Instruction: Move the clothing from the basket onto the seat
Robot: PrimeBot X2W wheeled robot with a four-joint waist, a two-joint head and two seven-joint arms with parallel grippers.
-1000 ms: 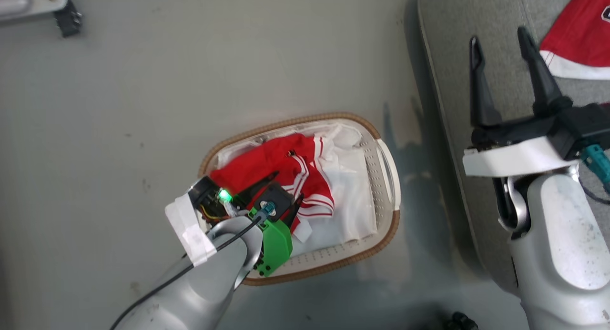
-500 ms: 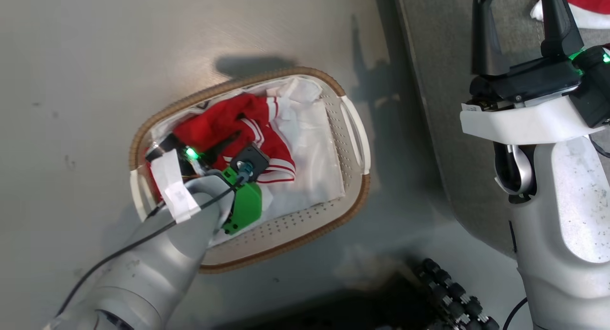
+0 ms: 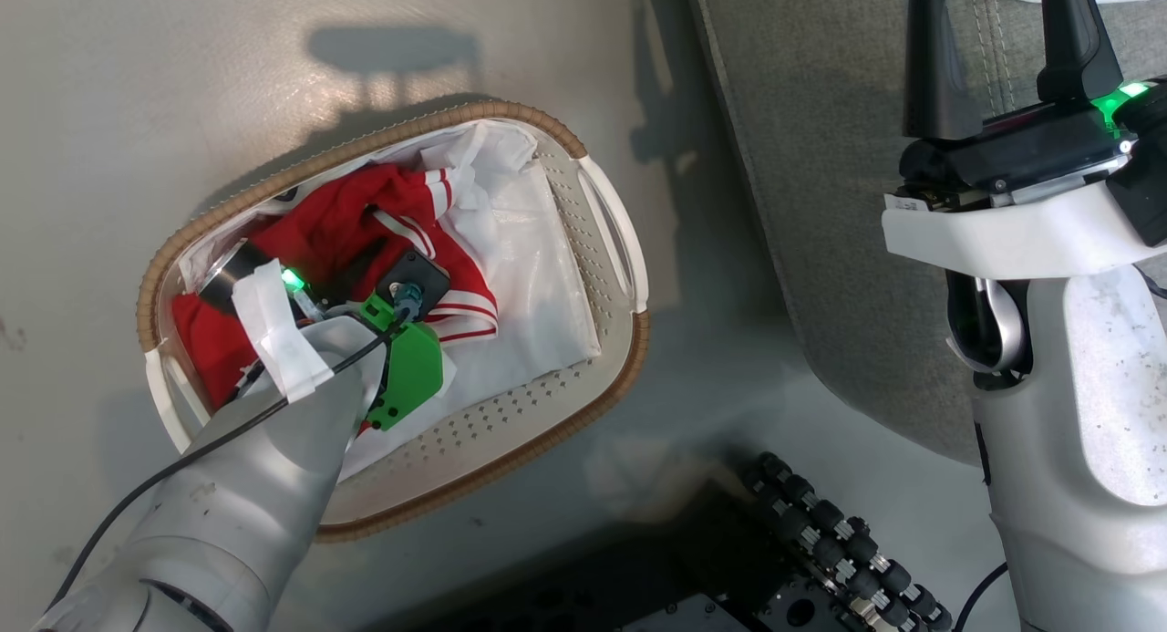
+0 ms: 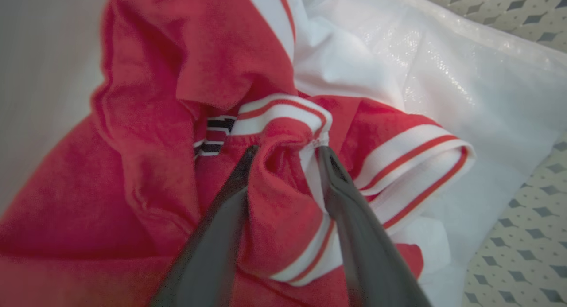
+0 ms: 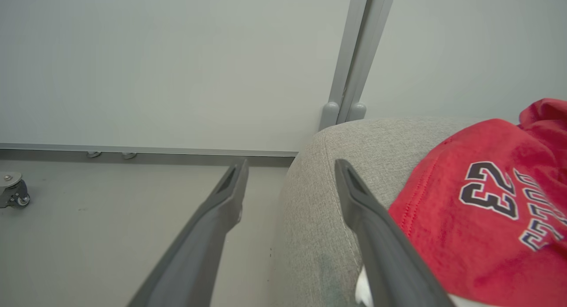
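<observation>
My gripper will carry the red clothing (image 3: 330, 222) out and the wide white liner (image 3: 533, 269) will stay in the basket, because the clothing lies loose over the liner.
The basket (image 3: 492, 422) sits on the floor with a white liner (image 3: 547, 276) in it. Red clothing (image 3: 337, 222) with white and red striped trim lies bunched in its left half. My left gripper (image 4: 285, 149) reaches down into it, fingers partly closed on a puckered fold of the red clothing (image 4: 283, 200) beside a striped band. The grey seat (image 3: 821, 203) is to the right. My right gripper (image 5: 290, 165) hangs open over the seat's (image 5: 376, 138) edge, nothing between its fingers (image 3: 930, 67). A red garment with a navy 23 (image 5: 487, 209) lies on the seat.
My base with its black rollers (image 3: 821, 541) stands just below the basket. Pale floor runs left of and behind the basket. In the right wrist view a wall post (image 5: 359, 54) rises behind the seat and a caster wheel (image 5: 13, 192) stands at far left.
The head camera has tilted, so basket and seat sit differently in the picture. My left gripper has sunk deeper into the basket and its fingers have narrowed on the red fold. The right gripper stays open.
</observation>
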